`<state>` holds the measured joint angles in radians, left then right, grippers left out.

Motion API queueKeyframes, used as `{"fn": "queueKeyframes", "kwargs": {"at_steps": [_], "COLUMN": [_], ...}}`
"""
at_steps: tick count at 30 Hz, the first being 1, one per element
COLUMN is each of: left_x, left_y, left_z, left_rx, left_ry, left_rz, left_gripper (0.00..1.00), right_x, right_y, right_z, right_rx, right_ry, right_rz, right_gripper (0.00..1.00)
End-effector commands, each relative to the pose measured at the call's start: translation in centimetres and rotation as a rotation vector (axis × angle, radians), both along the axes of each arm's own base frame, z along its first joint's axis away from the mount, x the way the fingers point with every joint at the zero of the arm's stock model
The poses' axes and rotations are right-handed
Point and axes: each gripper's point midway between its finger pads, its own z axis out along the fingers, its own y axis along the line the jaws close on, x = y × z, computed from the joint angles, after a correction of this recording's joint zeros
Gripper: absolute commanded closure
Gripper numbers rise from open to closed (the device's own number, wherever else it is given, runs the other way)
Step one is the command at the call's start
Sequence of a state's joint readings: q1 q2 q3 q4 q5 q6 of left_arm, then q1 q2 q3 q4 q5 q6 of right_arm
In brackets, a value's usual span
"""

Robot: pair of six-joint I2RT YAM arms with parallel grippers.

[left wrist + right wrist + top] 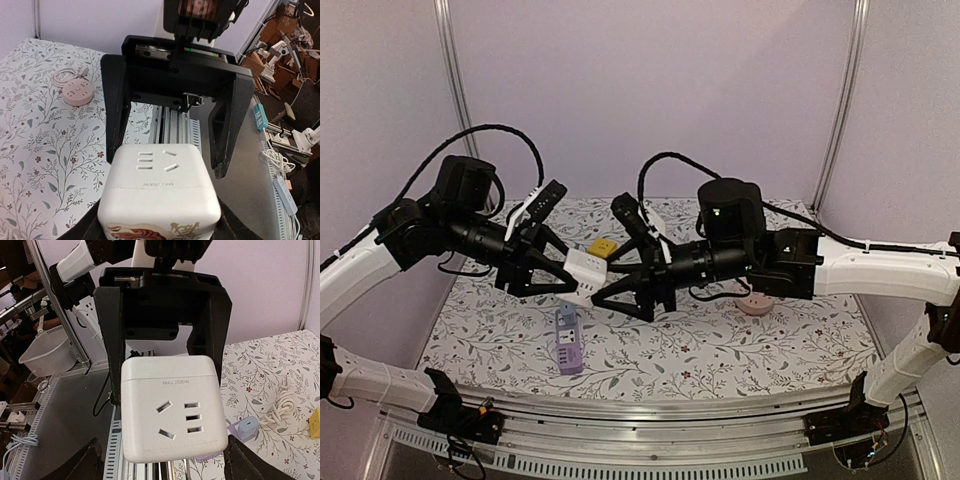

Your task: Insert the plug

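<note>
The left gripper has the white cube turned the wrong way for the power strip, so the right gripper should hold the cube while the left gripper takes its other sides.
A white cube socket hangs in the air between both arms above the table. My left gripper is shut on it. In the left wrist view the cube sits between my own fingers, its slots facing up. My right gripper is open, its fingers spread on either side of the cube's far end with a gap on one side. In the right wrist view the cube fills the middle, and my own fingers stand wide of it. A small pale charger plug rests on a lavender power strip below.
A pink round socket with a coiled cord lies on the floral table at the right, and also shows in the left wrist view. A yellow block sits behind the cube. A white cable coil lies near the strip.
</note>
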<state>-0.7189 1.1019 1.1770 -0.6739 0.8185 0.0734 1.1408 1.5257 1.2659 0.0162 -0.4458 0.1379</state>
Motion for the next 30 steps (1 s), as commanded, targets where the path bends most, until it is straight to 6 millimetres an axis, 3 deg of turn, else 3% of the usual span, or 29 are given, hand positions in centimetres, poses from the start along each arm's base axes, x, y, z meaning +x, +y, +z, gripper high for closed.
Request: {"fn": "queueKeyframes", "kwargs": {"at_steps": [1,13,18,21,22,23,24,30], "left_x": [0.0,0.4,0.8,1.3,1.4,1.6,1.6,1.3], "left_y": [-0.2,-0.8,-1.0,-0.9,-0.9,-0.8,-0.7,-0.2], "left_z": [0.0,-0.5,-0.8,-0.8,-0.7,-0.6,-0.5,-0.7], "left_rx": [-0.019,-0.014,-0.004,0.006,0.009,0.011,0.011,0.042], "left_ry": [0.008,0.026,0.034,0.026,0.023,0.02,0.02,0.037], "left_rz": [-0.008,-0.018,-0.008,0.019,0.027,0.038,0.043,0.052], "left_gripper": [1.0,1.0,0.97,0.84,0.69,0.22,0.03,0.0], "right_x": [-0.5,-0.9,-1.0,-0.9,-0.9,-0.9,-0.8,-0.3], "right_y": [1.0,1.5,1.5,1.5,1.5,1.5,1.5,1.4], "right_z": [1.1,0.7,1.0,1.0,1.0,1.0,0.9,0.9], "right_rx": [0.032,0.04,0.054,0.056,0.058,0.059,0.059,0.066], "right_ry": [-0.002,0.018,0.03,0.04,0.041,0.042,0.041,0.027], "right_rz": [0.043,0.073,0.077,0.07,0.067,0.065,0.061,0.02], "right_gripper": [0.23,0.51,0.79,0.88,0.91,0.93,0.96,1.0]}}
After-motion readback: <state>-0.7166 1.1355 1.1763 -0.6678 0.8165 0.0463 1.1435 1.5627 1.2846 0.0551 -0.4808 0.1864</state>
